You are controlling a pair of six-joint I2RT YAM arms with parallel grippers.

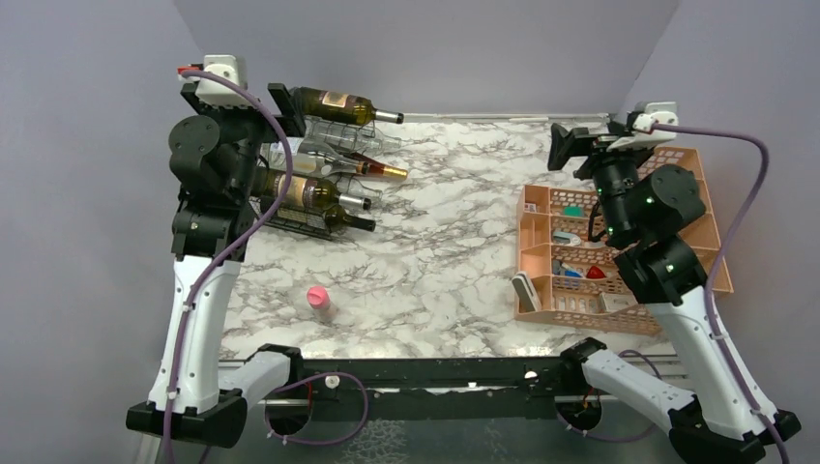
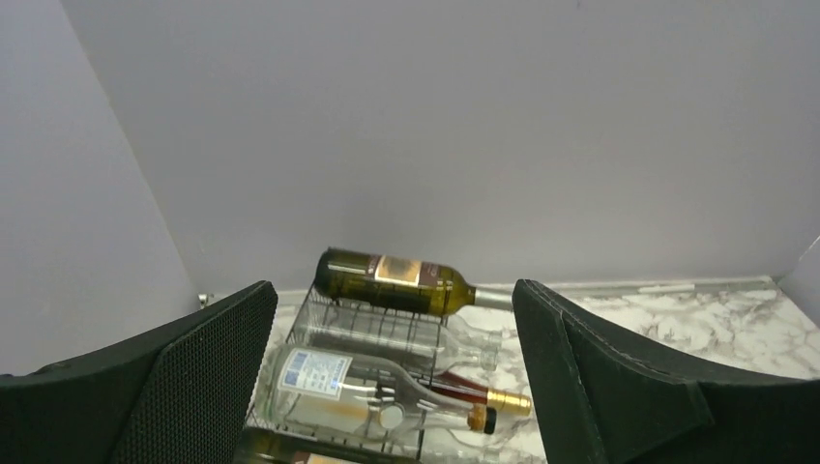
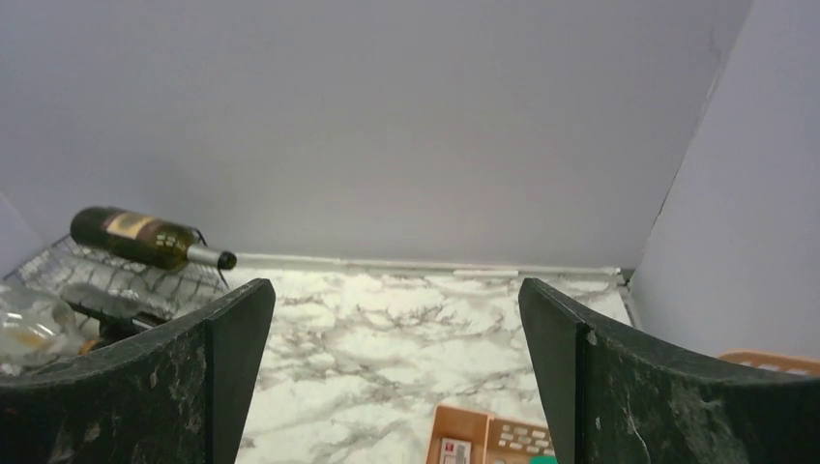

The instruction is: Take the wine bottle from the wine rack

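Next, I pull the lower green bottle out by the silver neck (image 1: 355,202) with my right gripper, because my left gripper is hovering at the bottles' base end and the lower green bottle's neck (image 1: 311,193) points away.
The black wire wine rack (image 1: 331,132) stands at the back left of the marble table and holds several bottles lying on their sides. A dark green wine bottle (image 1: 338,104) with a gold label lies on the rack's top, its neck pointing right. My left gripper (image 1: 247,104) is open and empty, held high just in front of and to the left of the rack. In the left wrist view the rack (image 2: 377,324) and the top bottle (image 2: 396,280) lie beyond the open left gripper (image 2: 395,295). My right gripper (image 1: 611,145) is open and empty above the far right side; it also shows in the right wrist view (image 3: 395,290).
Lower in the rack lie a clear bottle with a blue-white label (image 2: 329,382), a red bottle with gold foil (image 2: 488,396) and dark bottles (image 1: 319,193). A small pink object (image 1: 317,298) stands on the table. A peach plastic organizer (image 1: 696,217) sits at the right.
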